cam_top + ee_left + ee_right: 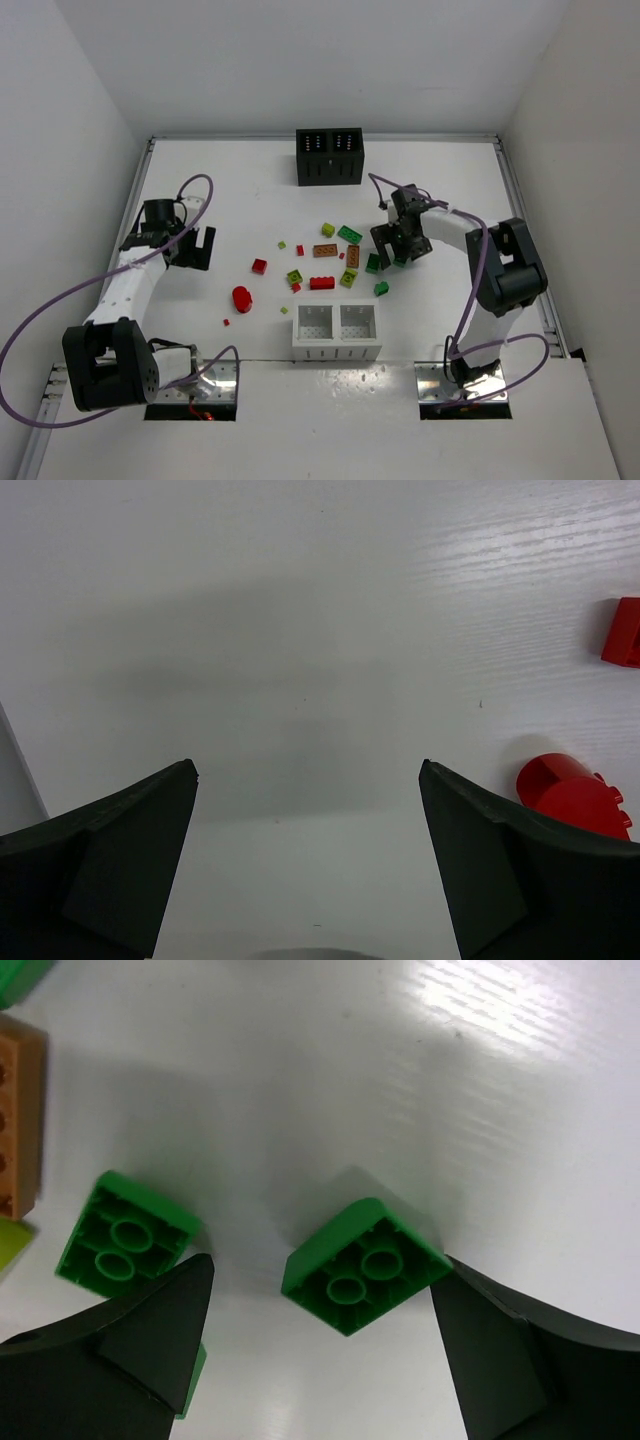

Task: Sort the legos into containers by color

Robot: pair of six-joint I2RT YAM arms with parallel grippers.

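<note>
Next, I close my right gripper to bring the green brick square between the fingers by its long sides (326,1238) before lifting, since it lies crooked with its corner (437,1264) against that gripper's finger.
Legos in red, green, lime and orange-brown lie scattered mid-table around a red brick (322,283). My right gripper (400,245) (325,1262) is open over their right end. A dark green brick (362,1265) lies between its fingers with the hollow underside facing the camera. One corner of it touches the right finger, and a gap separates it from the left finger. A second green brick (125,1235) sits just outside the left finger. My left gripper (195,248) (308,765) is open over bare table, with a rounded red piece (572,792) to its right. The white container (337,333) and the black container (329,157) stand apart.
An orange-brown brick (20,1120) lies at the left edge of the right wrist view. A small red brick (625,630) shows at the far right of the left wrist view. Raised rails border the table on both sides.
</note>
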